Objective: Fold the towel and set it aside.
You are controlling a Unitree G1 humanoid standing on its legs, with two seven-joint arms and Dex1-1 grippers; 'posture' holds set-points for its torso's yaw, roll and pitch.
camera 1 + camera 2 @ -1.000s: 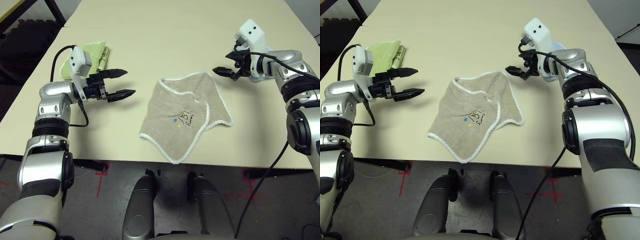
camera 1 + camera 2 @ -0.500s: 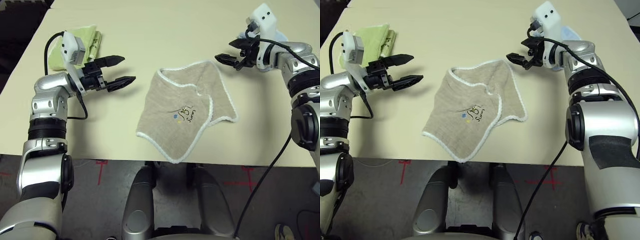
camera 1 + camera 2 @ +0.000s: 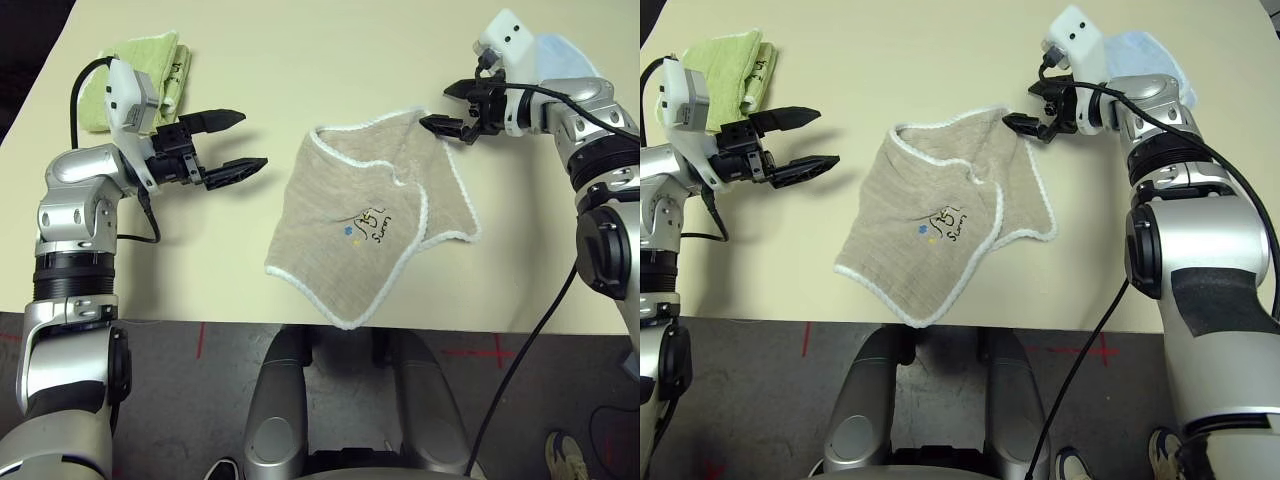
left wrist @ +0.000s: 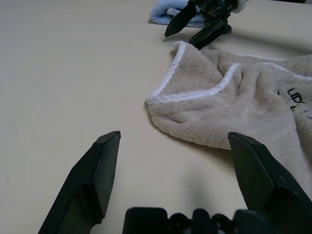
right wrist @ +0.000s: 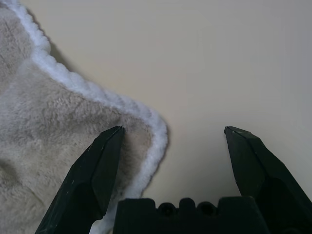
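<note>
My gripper will lift and spread the beige towel (image 3: 340, 230), and the towel will open into a wider sheet, because the white edge (image 3: 352, 161) loops loosely across the middle.
The towel (image 3: 370, 225), beige terry with a white stitched edge and a small embroidered motif, lies rumpled and partly folded over itself in the middle of the table. My right gripper (image 3: 447, 108) hovers open right at the towel's far right corner (image 5: 146, 122), one finger over the cloth and the other over bare table. My left gripper (image 3: 238, 142) is open to the left of the towel, a short gap from its left edge (image 4: 185, 112), with nothing between its fingers.
A lime-green folded towel (image 3: 150, 62) lies at the far left behind my left arm. A light blue folded towel (image 3: 1145, 55) sits at the far right behind my right wrist. The table's front edge (image 3: 200, 315) runs close below the beige towel.
The camera has tilted, shifting the whole scene. My right gripper has come down and left to the towel's far right corner. The left gripper stays open beside the towel.
</note>
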